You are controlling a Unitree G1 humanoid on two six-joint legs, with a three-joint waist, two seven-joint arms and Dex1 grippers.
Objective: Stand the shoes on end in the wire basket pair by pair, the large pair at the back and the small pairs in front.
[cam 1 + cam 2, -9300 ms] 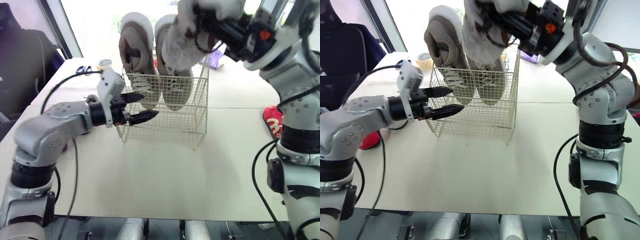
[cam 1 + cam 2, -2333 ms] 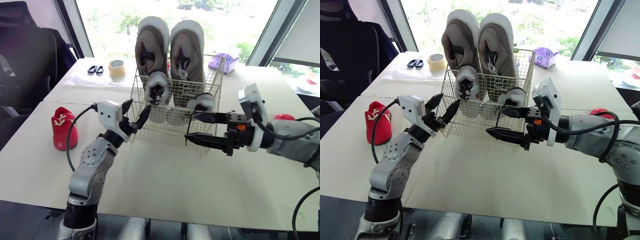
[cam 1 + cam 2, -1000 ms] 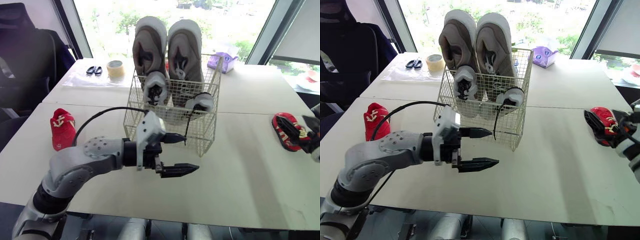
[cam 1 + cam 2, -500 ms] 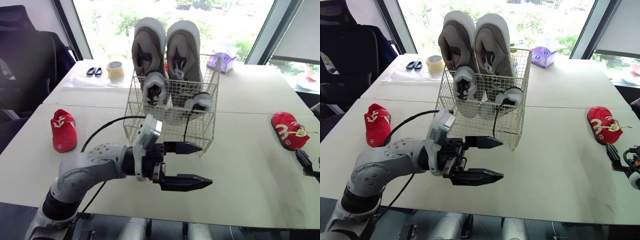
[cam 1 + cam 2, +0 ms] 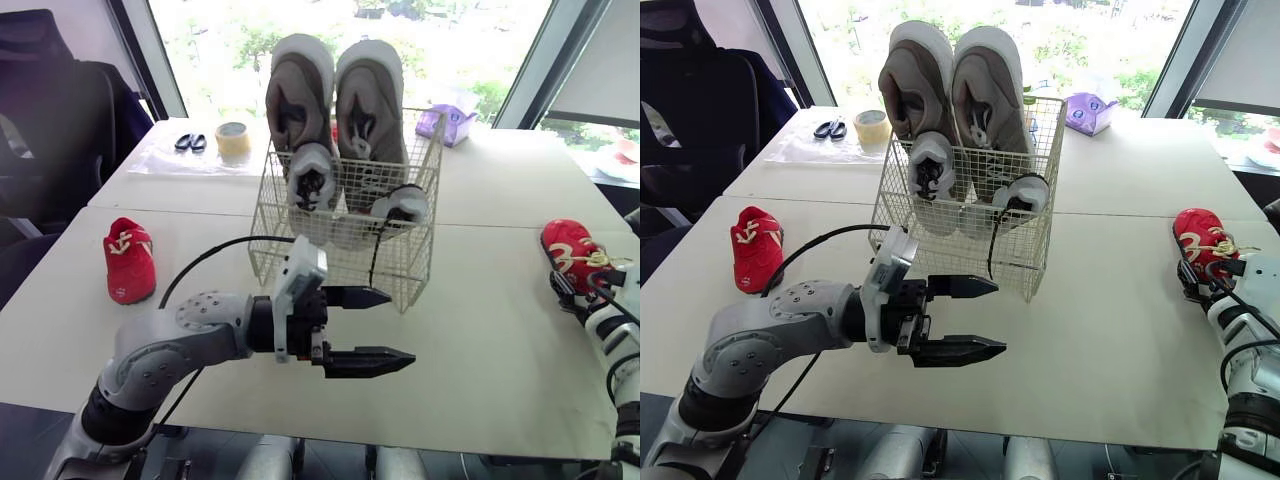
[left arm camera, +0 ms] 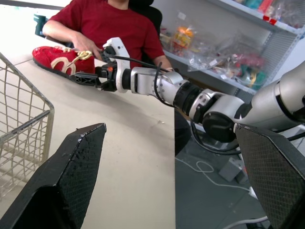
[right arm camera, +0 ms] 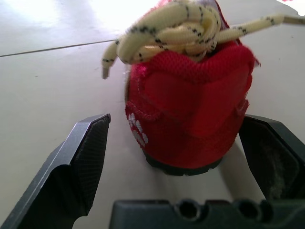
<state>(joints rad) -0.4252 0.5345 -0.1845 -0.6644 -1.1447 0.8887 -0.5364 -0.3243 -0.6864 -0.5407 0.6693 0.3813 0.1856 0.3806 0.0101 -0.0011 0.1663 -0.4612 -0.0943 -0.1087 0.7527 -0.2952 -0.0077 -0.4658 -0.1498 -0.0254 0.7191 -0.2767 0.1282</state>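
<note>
I expect the yellow lace to dangle when I lift and tip the small red shoe (image 5: pixel 569 247), because the lace flops in loose loops (image 5: pixel 597 259) over the shoe.
The wire basket (image 5: pixel 340 240) holds the large grey pair (image 5: pixel 335 95) on end at the back. A small grey-and-white pair (image 5: pixel 312 178) stands in front of it. One red shoe (image 5: pixel 129 260) lies on the table at the left. The other red shoe (image 5: pixel 572 246) lies at the right edge. My right gripper (image 7: pixel 176 143) is open, one finger on each side of that shoe's heel, and nothing is pinched. My left gripper (image 5: pixel 385 328) hangs open and empty just in front of the basket, pointing right.
Scissors (image 5: pixel 185 141) and a tape roll (image 5: pixel 232 136) lie at the back left, and a purple packet (image 5: pixel 447 123) at the back right. A black chair (image 5: pixel 60 130) stands left of the table. A person in a red shirt (image 6: pixel 119 24) sits beyond the right red shoe.
My right gripper has come over from the basket's front right to straddle the right red shoe's heel. My left gripper has drawn back slightly in front of the basket.
</note>
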